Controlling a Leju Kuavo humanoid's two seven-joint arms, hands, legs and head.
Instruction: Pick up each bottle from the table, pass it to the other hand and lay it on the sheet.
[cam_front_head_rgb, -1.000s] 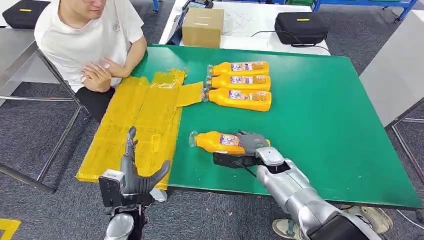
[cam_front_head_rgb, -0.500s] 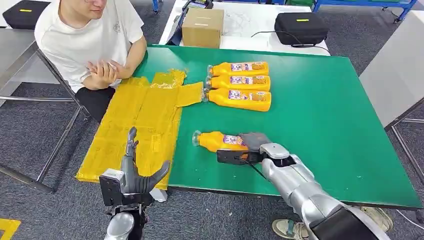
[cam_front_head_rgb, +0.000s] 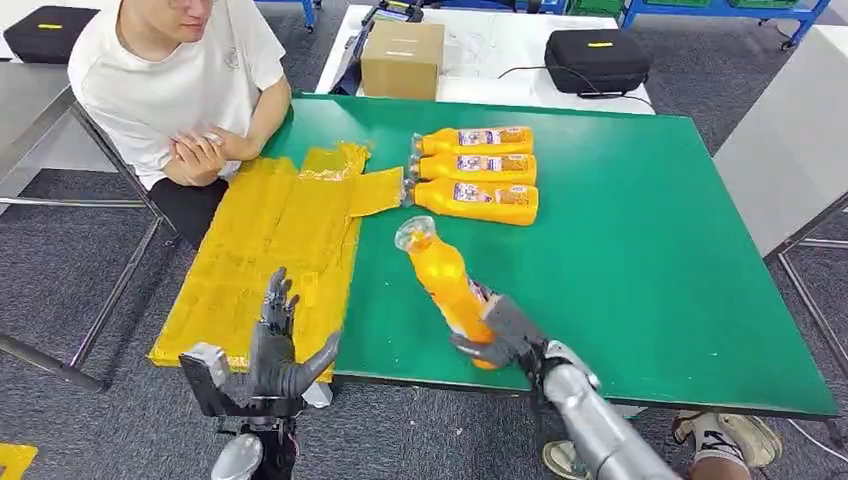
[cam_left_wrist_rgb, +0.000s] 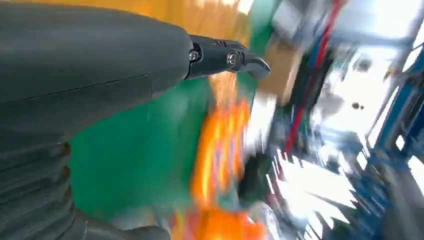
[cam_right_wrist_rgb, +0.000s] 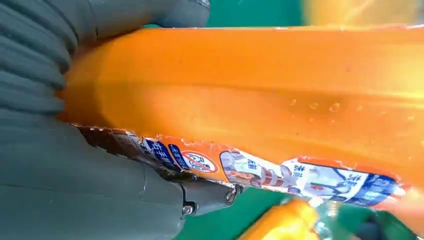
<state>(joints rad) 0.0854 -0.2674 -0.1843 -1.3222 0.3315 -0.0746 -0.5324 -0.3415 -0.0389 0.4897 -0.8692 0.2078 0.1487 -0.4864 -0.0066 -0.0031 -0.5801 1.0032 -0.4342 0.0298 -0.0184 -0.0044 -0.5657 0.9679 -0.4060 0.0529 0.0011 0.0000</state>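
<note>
Orange bottles are lying with their small-print side (cam_front_head_rgb: 490, 195) facing up, so the held bottle (cam_front_head_rgb: 446, 286) will show its hidden front label when the robot puts it down on the sheet.
My right hand (cam_front_head_rgb: 500, 335) grips an orange bottle (cam_front_head_rgb: 445, 280) near its base and holds it above the near edge of the green table (cam_front_head_rgb: 640, 250), clear cap tilted up and away. The right wrist view shows the same bottle (cam_right_wrist_rgb: 250, 100) close up, label side toward the hand (cam_right_wrist_rgb: 75, 200). Three more orange bottles (cam_front_head_rgb: 475, 170) lie side by side at the table's far middle. A yellow sheet (cam_front_head_rgb: 280, 240) covers the table's left part. My left hand (cam_front_head_rgb: 270, 355) is raised before the sheet's near edge, fingers spread, holding nothing; the left wrist view of it (cam_left_wrist_rgb: 90, 70) is blurred.
A person in a white shirt (cam_front_head_rgb: 180, 80) sits at the table's far left corner with arms folded beside the sheet. A cardboard box (cam_front_head_rgb: 403, 58) and a black case (cam_front_head_rgb: 598, 60) rest on a white table behind. A grey surface (cam_front_head_rgb: 790, 140) stands to the right.
My right hand has lifted the bottle off the table and tilted it upright, pulling back toward the near edge. The left hand has sunk a little. The person's arms shifted slightly.
</note>
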